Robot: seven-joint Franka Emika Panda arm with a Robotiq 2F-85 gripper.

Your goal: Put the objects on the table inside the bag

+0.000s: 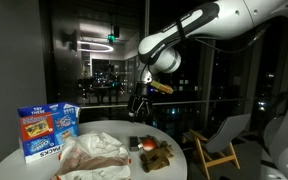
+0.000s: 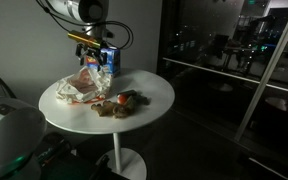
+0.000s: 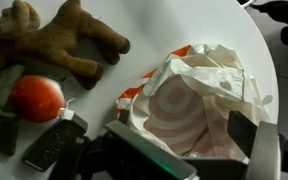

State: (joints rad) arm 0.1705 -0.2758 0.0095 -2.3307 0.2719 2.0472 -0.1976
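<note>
My gripper should go on moving over to the body before it closes there, since the brown plush toy's body (image 1: 159, 158) is clear of the bag and my fingers are wide open.
A white plastic bag with red rings lies crumpled on the round white table in both exterior views (image 1: 94, 155) (image 2: 82, 86) and fills the right of the wrist view (image 3: 199, 85). Beside it lie a brown plush toy (image 3: 64, 40) (image 1: 159, 152) (image 2: 129, 100), a red round object (image 3: 36, 97) (image 1: 147, 144) with a green leaf, and a small dark block (image 3: 52, 142). My gripper (image 3: 189, 145) hangs above the bag (image 1: 139, 108) (image 2: 89, 50). Its fingers are spread wide with nothing between them.
A blue and white box (image 1: 46, 130) (image 2: 106, 60) stands upright at the table's edge behind the bag. The round table (image 1: 179, 165) (image 2: 149, 95) stands on a pedestal. A wooden chair (image 1: 216, 140) stands beside it, glass walls behind.
</note>
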